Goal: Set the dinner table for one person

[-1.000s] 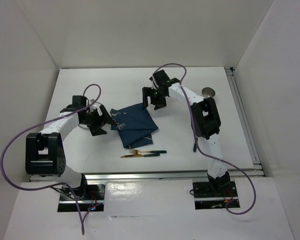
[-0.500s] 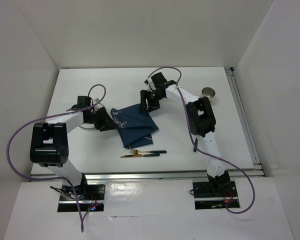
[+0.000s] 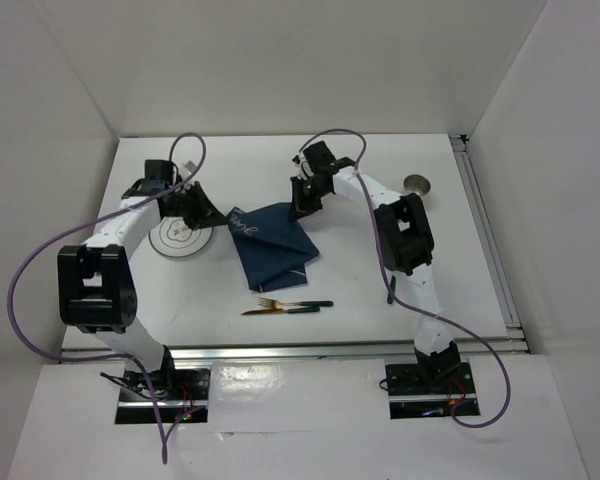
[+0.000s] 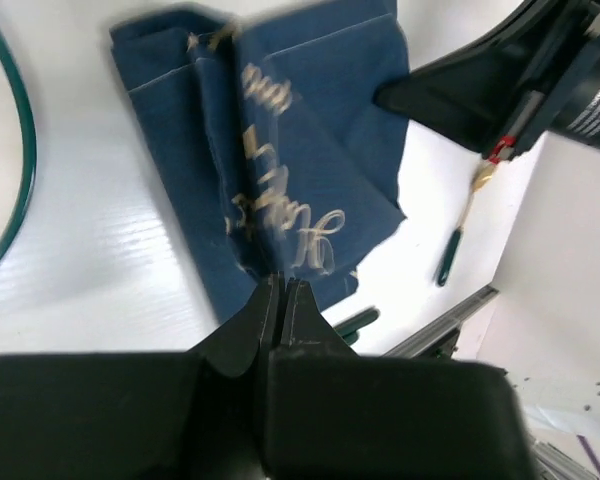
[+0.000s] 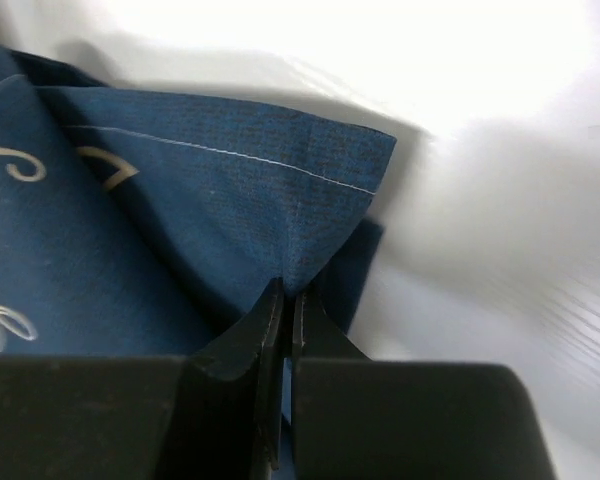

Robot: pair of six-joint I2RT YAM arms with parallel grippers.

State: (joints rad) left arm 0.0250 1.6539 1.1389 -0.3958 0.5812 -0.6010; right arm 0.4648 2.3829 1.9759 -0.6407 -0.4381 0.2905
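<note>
The navy placemat (image 3: 268, 236) is bunched up in folds between both grippers, so the robot's left gripper should open while the right gripper raises the placemat's hemmed corner (image 5: 325, 165), and the left gripper should then grab the placemat's hanging edge.
On the white dinner table (image 3: 360, 290) lies a crumpled navy placemat (image 3: 272, 245) with a pale drawing on it. My left gripper (image 3: 220, 220) is shut on the mat's left corner. In the left wrist view the jaws (image 4: 283, 282) meet on the cloth (image 4: 280, 150), which is bunched into folds ahead of them. My right gripper (image 3: 298, 207) is shut on the mat's far right corner. The right wrist view shows its tips (image 5: 288, 292) pinching a hemmed blue corner (image 5: 230, 210) raised off the table.
A white plate (image 3: 180, 238) with a green rim sits left of the mat, under my left arm. A gold fork and knife with green handles (image 3: 285, 305) lie near the front. A small metal cup (image 3: 416, 183) stands at the far right. Metal rails edge the front and right.
Both grippers have closed onto corners of the placemat. The left gripper has pulled up and toward the back with its corner, uncovering the plate. The mat has shifted and spread a little.
</note>
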